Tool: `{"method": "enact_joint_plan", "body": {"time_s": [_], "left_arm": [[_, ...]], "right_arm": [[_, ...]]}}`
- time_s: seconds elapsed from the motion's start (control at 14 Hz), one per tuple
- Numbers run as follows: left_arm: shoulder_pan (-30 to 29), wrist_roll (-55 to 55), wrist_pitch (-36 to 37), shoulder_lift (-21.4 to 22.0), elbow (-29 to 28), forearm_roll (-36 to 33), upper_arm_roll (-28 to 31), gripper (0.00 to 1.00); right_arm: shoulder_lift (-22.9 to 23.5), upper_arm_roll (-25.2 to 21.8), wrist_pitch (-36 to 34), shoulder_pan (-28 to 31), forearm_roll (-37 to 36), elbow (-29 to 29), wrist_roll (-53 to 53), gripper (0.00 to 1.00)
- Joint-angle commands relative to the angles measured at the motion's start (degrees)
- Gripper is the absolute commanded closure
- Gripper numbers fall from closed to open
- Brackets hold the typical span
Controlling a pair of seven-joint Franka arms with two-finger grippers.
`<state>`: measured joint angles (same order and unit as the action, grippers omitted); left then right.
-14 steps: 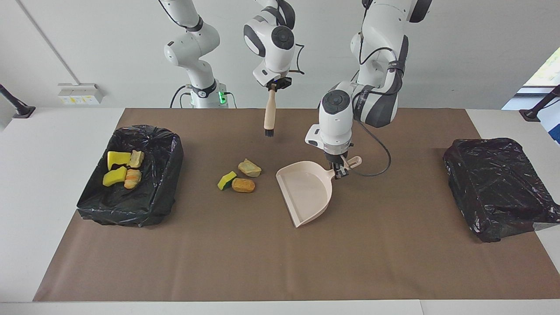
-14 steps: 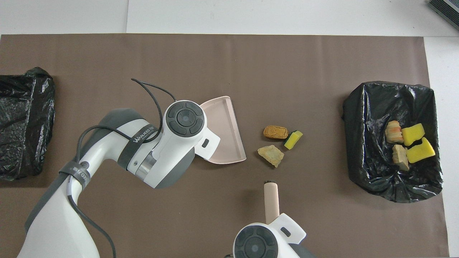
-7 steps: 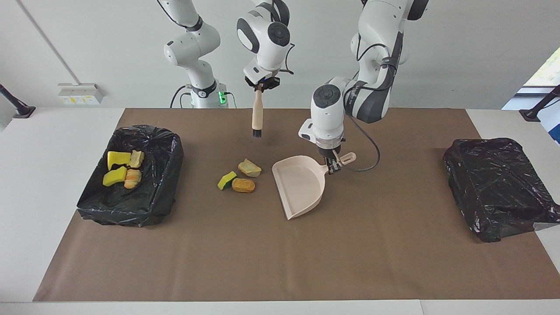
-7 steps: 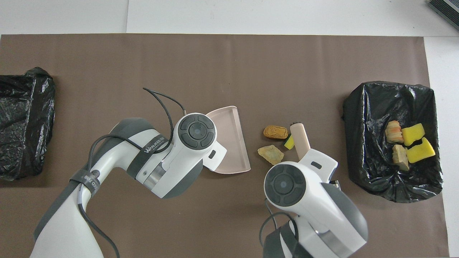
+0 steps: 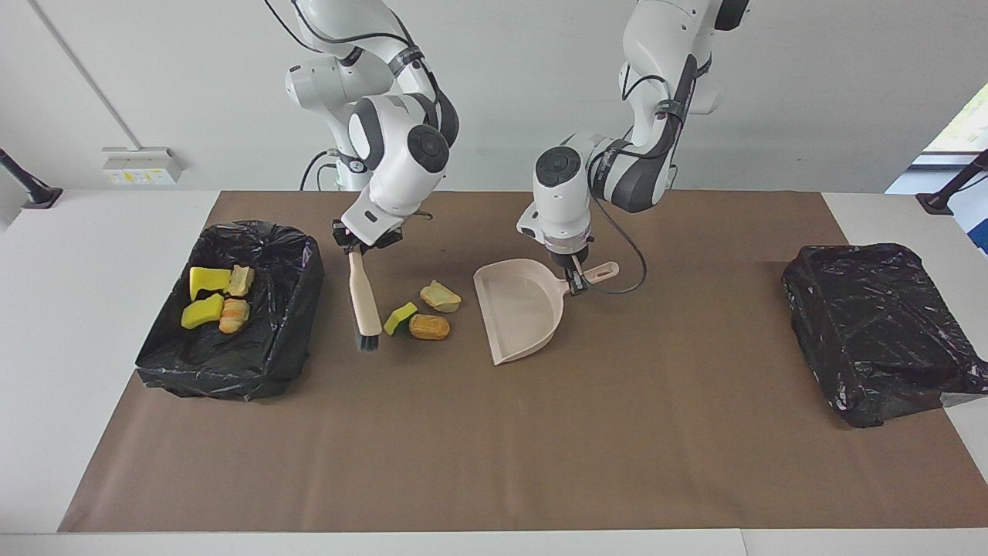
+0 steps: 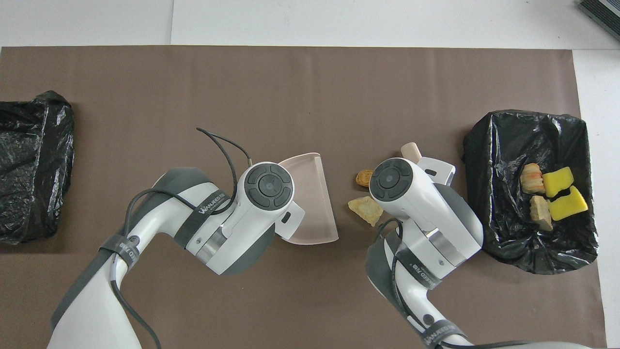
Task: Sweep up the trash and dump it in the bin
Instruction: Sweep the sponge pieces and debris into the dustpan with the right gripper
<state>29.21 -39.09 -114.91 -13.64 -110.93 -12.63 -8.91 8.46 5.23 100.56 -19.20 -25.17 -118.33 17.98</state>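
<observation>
My right gripper has the brush's bristles already past the scraps on the bin's side, so it should sweep back and push the scraps into the dustpan's opening.
Three scraps of trash lie mid-mat: a yellow, green-backed sponge piece, a tan lump and an orange lump. My right gripper is shut on the beige brush, whose bristles are down at the mat beside the sponge piece, between the scraps and the bin. My left gripper is shut on the handle of the pale pink dustpan, whose mouth faces the scraps. In the overhead view both wrists hide their fingers.
The black-lined bin at the right arm's end holds several yellow and tan scraps. A second black bag-covered tray sits at the left arm's end. A brown mat covers the table.
The right arm swung the brush down from high over the mat to the bin's side of the scraps. The left gripper carried the dustpan closer to the scraps.
</observation>
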Motion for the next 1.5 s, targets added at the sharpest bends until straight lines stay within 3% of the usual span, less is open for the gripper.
{"method": "enact_joint_plan", "body": {"time_s": [0.0, 0.14, 0.43, 0.79, 1.14, 1.29, 1.43], "left_arm": [[2.34, -0.11, 2.15, 2.74, -2.19, -4.14, 0.92, 1.0], [2.35, 0.68, 2.15, 3.35, -3.23, -4.77, 0.92, 1.0], [2.17, 0.68, 1.01, 5.29, -6.93, -4.86, 0.83, 1.0], [0.33, 0.24, -2.06, 4.76, -7.28, -4.68, 0.74, 1.0], [-0.9, -0.46, -2.24, 4.67, -7.55, -4.6, 0.74, 1.0], [-0.99, -0.64, -2.33, 4.67, -7.64, -4.51, 0.65, 1.0], [-0.99, -0.64, -2.59, 4.67, -7.64, -4.51, 0.74, 1.0]], "right_arm": [[-2.13, 0.48, 2.88, -0.22, 7.72, -2.96, 0.82, 1.0], [-2.13, 0.83, 4.72, -2.32, 14.24, -2.87, 0.22, 1.0], [-1.6, 0.84, 10.0, -3.92, 34.78, -2.87, -4.96, 1.0], [-3.17, 0.75, 5.46, -3.57, 52.92, -1.13, -15.69, 1.0], [-10.74, 0.05, -7.65, 4.68, 51.03, 1.78, -16.83, 1.0], [-10.65, 0.31, -3.56, 4.18, 38.51, 1.35, -17.19, 1.0], [-8.73, 0.92, -1.08, 3.48, 30.48, 1.69, -17.63, 1.0]]}}
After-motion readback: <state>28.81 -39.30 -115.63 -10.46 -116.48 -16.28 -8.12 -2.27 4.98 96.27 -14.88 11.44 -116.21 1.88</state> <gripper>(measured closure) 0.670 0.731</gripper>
